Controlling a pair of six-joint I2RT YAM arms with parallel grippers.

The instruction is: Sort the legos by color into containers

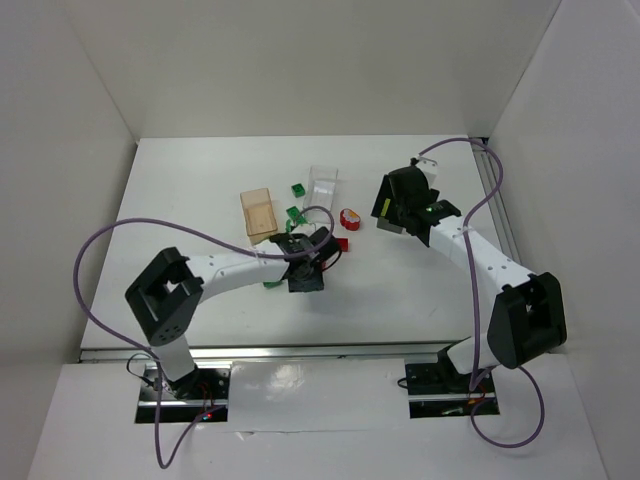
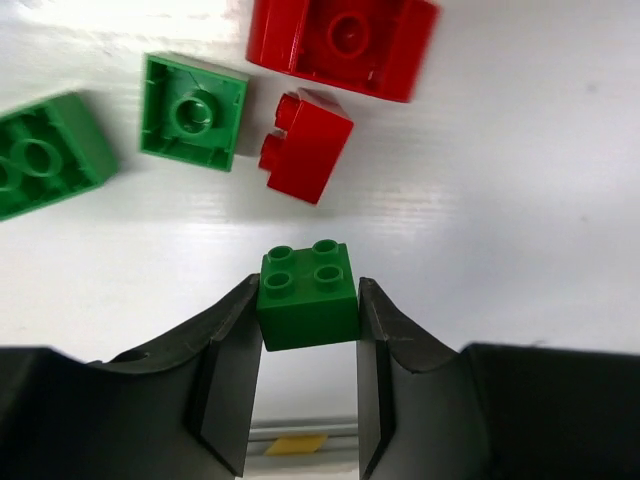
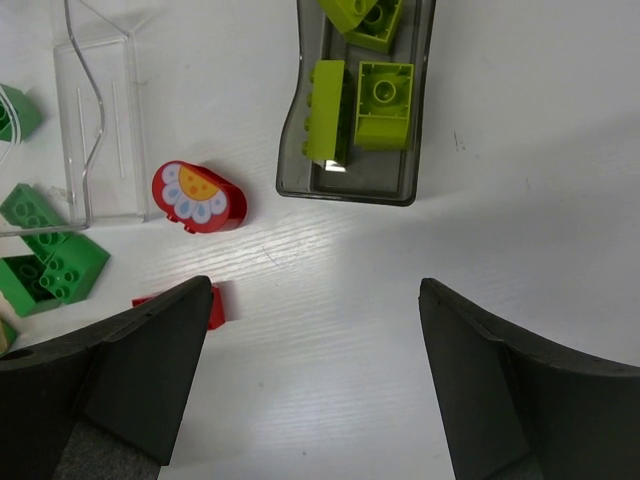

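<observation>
My left gripper carries on over the tan box (image 1: 259,213), which is open, and lets go there, since the dark green brick (image 2: 308,298) sits square in its fingers.
My left gripper (image 2: 307,292) is shut on a dark green two-by-two brick (image 2: 307,297), gripped by its sides just above the white table. Ahead of it lie two red bricks (image 2: 342,40) (image 2: 305,146) and two green bricks (image 2: 192,110) (image 2: 45,150). My right gripper (image 3: 315,330) is wide open and empty above bare table. Beyond it a smoky clear box (image 3: 345,188) holds yellow-green bricks (image 3: 384,104). An empty clear box (image 3: 108,150) stands to the left. In the top view the left gripper (image 1: 305,268) is at mid-table and the right gripper (image 1: 398,208) is further back right.
A red oval brick with a flower print (image 3: 198,197) lies between the two boxes. A small red brick (image 3: 214,305) peeks out beside my right gripper's left finger. Green bricks (image 3: 48,268) lie at the left. A tan-looking box (image 1: 259,213) stands back left.
</observation>
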